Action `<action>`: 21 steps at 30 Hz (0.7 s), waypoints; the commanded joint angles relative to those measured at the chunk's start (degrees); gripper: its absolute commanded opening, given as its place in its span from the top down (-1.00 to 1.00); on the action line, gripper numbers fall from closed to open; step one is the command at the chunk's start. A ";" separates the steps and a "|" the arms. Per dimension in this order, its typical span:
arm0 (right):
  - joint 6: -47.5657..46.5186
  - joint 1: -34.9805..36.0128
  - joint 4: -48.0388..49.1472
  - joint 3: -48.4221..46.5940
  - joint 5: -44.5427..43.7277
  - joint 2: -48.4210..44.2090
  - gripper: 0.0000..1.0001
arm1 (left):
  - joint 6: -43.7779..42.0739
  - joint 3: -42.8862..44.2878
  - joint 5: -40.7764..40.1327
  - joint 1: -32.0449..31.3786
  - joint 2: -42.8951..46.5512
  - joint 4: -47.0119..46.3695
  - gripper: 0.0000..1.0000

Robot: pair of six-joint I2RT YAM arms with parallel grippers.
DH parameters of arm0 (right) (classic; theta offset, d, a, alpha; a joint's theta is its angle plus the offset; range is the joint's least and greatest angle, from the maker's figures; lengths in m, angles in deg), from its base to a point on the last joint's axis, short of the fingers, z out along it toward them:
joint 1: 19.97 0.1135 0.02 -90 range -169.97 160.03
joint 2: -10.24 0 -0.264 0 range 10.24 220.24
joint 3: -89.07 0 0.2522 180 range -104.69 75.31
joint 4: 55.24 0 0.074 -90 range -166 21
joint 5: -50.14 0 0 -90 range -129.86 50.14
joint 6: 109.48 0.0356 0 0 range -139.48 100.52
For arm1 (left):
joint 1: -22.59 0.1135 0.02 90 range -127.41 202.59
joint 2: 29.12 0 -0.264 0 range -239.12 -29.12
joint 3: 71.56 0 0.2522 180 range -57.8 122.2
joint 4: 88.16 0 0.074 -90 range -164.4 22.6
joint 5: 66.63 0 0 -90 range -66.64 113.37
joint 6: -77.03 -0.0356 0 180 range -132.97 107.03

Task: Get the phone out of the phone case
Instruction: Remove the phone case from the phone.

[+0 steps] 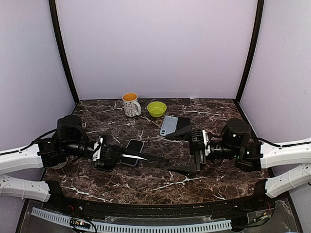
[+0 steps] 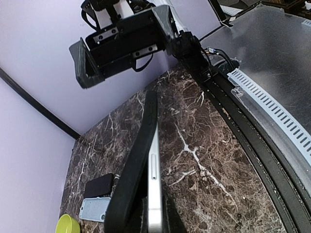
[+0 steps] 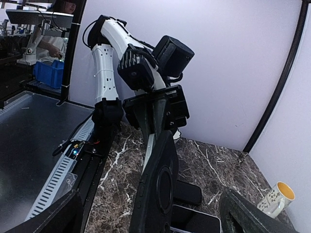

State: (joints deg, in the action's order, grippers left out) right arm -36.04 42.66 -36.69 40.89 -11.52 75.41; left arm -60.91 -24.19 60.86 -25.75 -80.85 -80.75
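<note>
The black phone case is still stuck to the phone's far end (image 1: 163, 158), so the robot's right gripper should move outward, swing around and pinch the case's loose end (image 3: 167, 140) near the left gripper.
My left gripper (image 1: 112, 155) is shut on the silver-edged phone (image 2: 154, 184), held on edge above the table. The black phone case (image 2: 137, 160) still clings to the phone's far end and stands away from it near my jaws. In the right wrist view the case (image 3: 160, 184) shows its back with a round ring, and the phone's edge (image 3: 149, 148) runs behind it to the left gripper (image 3: 155, 109). My right gripper (image 1: 183, 150) is open, one finger on each side of the case's tip without touching it; the fingers (image 3: 243, 213) stand wide apart.
A second dark phone (image 1: 135, 145) lies on the marble under the held one. A light-blue case (image 1: 168, 125) and a black case (image 1: 183, 122) lie at the back, beyond them a white mug (image 1: 130, 104) and a green bowl (image 1: 156, 108).
</note>
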 commanded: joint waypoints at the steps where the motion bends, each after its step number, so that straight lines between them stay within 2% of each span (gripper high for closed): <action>1: 8.98 0.56 3.86 3.41 2.28 -3.57 -0.97 | -2.32 1.04 -0.40 -0.42 -0.23 -0.79 1.00; 4: 19.78 0.56 19.11 8.28 -1.02 -4.41 -0.97 | -2.96 1.51 -0.59 -0.85 -1.39 0.73 1.00; 6: 26.76 0.50 22.77 7.66 -6.05 -3.83 -0.97 | -3.24 1.55 -0.80 -1.06 -1.86 0.99 1.00; 7: 29.29 0.43 20.70 5.84 -8.07 -3.30 -0.97 | -3.28 1.50 -0.90 -1.11 -1.96 0.94 1.00; 10: 30.62 0.26 1.44 -4.78 -9.79 -0.54 -0.97 | -2.90 1.31 -0.91 -1.14 -2.06 0.39 1.00; 12: 31.00 0.14 -7.61 -10.82 -10.93 2.13 -0.97 | -2.86 1.25 -0.85 -1.15 -2.19 0.30 1.00; 16: 33.39 -0.81 -14.13 -15.64 -13.47 5.72 -0.97 | -2.77 1.29 -0.82 -1.23 -2.41 0.37 1.00; 21: 28.36 -0.70 -27.54 -23.20 -12.22 10.24 -0.97 | -2.74 1.19 -1.20 -1.32 -3.05 0.48 1.00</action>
State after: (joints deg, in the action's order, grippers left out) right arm -5.66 42.11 -50.92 22.95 -23.46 82.51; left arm -63.36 -24.19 59.18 -26.82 -83.93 -77.40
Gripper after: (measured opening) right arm 0.986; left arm 0.092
